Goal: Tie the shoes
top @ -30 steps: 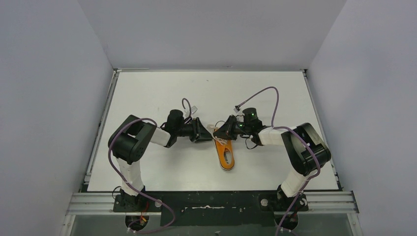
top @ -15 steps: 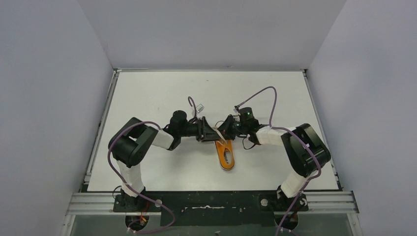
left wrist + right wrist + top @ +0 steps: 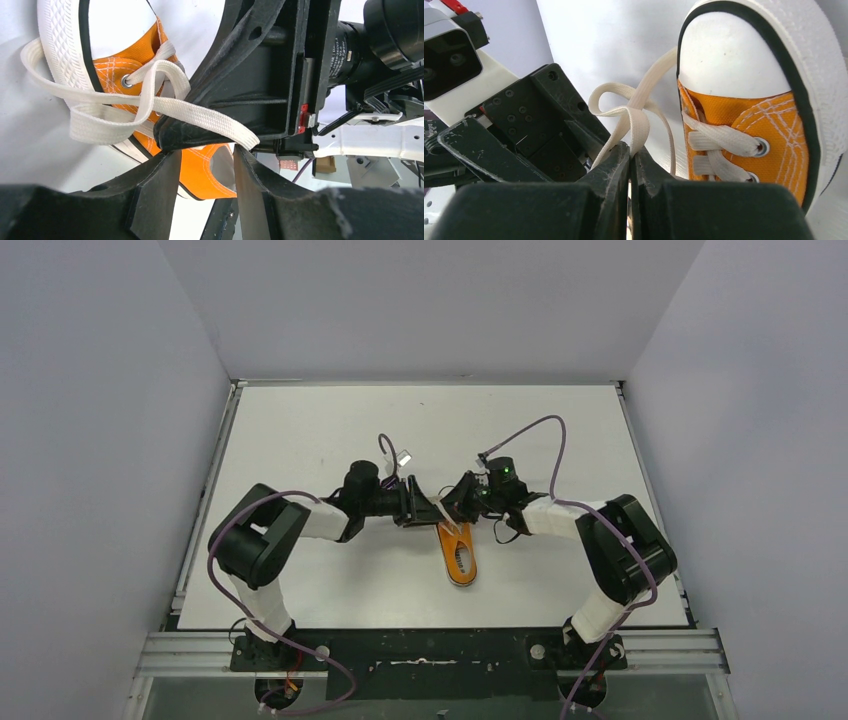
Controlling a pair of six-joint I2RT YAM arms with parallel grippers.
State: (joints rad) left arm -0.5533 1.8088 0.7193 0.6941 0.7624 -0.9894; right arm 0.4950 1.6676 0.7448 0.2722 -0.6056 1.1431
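Note:
The whitish lace is lying across the finger of the robot's right gripper, so the left gripper should close on the lace's end before the right gripper opens and moves away.
The small orange sneaker lies on the white table with its toe toward the back, between the two grippers. In the left wrist view the shoe shows behind my left gripper, whose jaws stand apart and hold nothing. A whitish lace runs over a black finger of the right gripper and ends at my left gripper's right fingertip. My right gripper is shut on a lace just left of the white toe cap. In the top view the left gripper and the right gripper nearly touch at the shoe's toe.
Purple cables loop above both wrists. The table is walled on the left, back and right. The arm bases sit on a rail at the near edge.
My left gripper has moved right to the shoe's toe and now sits close against the right gripper. The right gripper has shifted slightly left. The shoe has not moved.

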